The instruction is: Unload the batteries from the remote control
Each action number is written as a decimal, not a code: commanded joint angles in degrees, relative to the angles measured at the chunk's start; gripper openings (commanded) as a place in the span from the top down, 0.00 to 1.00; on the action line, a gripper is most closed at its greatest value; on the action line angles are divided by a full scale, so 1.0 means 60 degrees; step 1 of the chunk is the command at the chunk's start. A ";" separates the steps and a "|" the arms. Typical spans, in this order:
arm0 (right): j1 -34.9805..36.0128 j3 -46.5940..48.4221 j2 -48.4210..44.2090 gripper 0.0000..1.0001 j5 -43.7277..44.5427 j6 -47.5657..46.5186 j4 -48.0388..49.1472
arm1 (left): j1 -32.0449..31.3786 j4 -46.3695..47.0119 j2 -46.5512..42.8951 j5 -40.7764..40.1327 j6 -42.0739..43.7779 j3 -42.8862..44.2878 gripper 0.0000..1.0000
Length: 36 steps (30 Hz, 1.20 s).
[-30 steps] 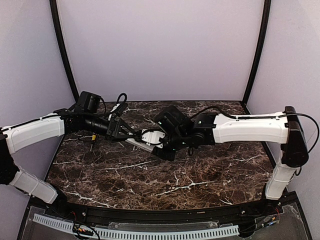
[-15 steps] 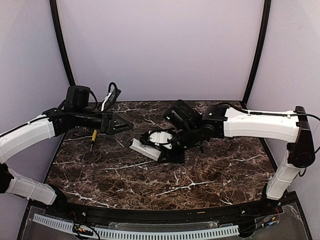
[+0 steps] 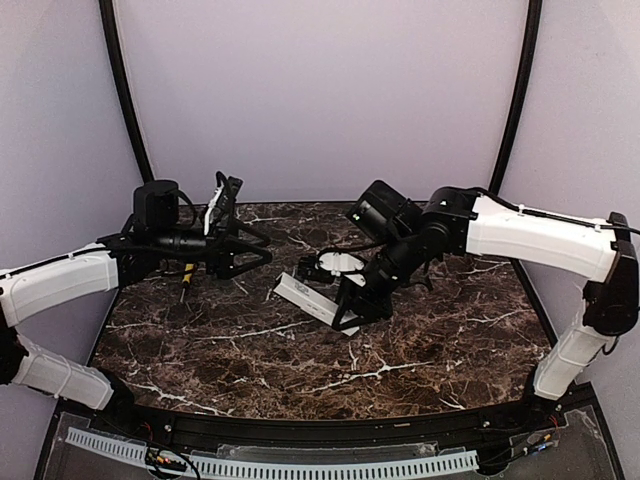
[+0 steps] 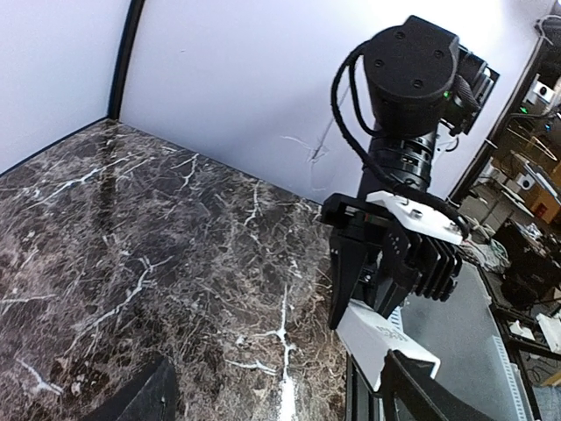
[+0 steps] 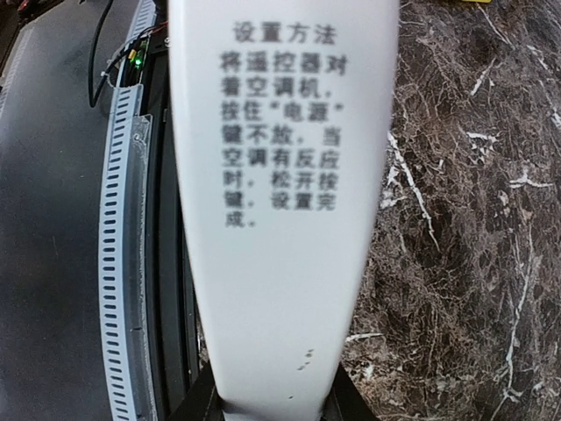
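Note:
The remote control is tilted in the robot's right gripper, so the left gripper should take hold of the remote control's loose end and make it level before the batteries come out.
The remote control is a slim white bar held tilted above the middle of the marble table. My right gripper is shut on its right end. In the right wrist view the remote control fills the frame, printed text facing the camera, with my right gripper clamped on its near end. My left gripper hovers open and empty a short way left of the remote. In the left wrist view the remote control pokes out below the right arm's fingers. The batteries are out of view.
A yellow stick with a dark tip lies on the table under the left arm. Dark frame posts stand at the back corners, and a perforated white rail runs along the near edge.
My left gripper opened and drew back to the left, away from the remote. My right arm swung the remote a little to the right and tilted it.

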 commanded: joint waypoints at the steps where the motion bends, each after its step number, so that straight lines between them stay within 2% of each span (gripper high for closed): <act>1: -0.0068 0.0362 -0.0213 1.00 -0.0624 0.0093 -0.0426 | -0.0211 0.0775 0.0241 0.1632 0.0641 0.0275 0.20; 7: -0.0184 0.0449 -0.0053 1.00 -0.0790 -0.0005 -0.0712 | -0.1058 -0.0672 0.0205 0.1566 0.2440 0.0607 0.19; 13: -0.0261 0.0598 0.0054 1.00 -0.0785 -0.0063 -0.0896 | -0.1219 -0.1248 0.0265 0.1801 0.2791 0.0739 0.18; 19: -0.0292 0.0797 0.0178 1.00 -0.0767 -0.0074 -0.0936 | -0.1448 -0.1933 0.0881 0.1361 0.3064 0.1098 0.20; 26: -0.0290 0.1014 0.0381 1.00 -0.0798 -0.0070 -0.0998 | -0.1973 -0.2377 0.1430 0.0489 0.3667 0.1754 0.33; 28: -0.0295 0.1015 0.0392 1.00 -0.0826 -0.0083 -0.0995 | -0.2018 -0.2579 0.1471 0.0497 0.3858 0.1851 0.41; 30: -0.0297 0.1016 0.0395 1.00 -0.0823 -0.0075 -0.0997 | -0.2031 -0.2769 0.1531 0.0543 0.3972 0.1929 0.53; 31: -0.0293 0.1015 0.0396 1.00 -0.0839 -0.0076 -0.0987 | -0.2036 -0.2869 0.1570 0.0550 0.4006 0.1987 0.63; 33: -0.0291 0.0975 0.0396 1.00 -0.0793 -0.0094 -0.0998 | -0.2044 -0.3102 0.1637 0.0537 0.4109 0.2056 0.73; 34: -0.0297 0.0969 0.0396 1.00 -0.0764 -0.0111 -0.0998 | -0.2054 -0.3175 0.1641 0.0523 0.4193 0.2072 0.73; 36: -0.0306 0.0984 0.0410 1.00 -0.0688 -0.0106 -0.1009 | -0.2055 -0.3298 0.1655 0.0353 0.4233 0.2037 0.64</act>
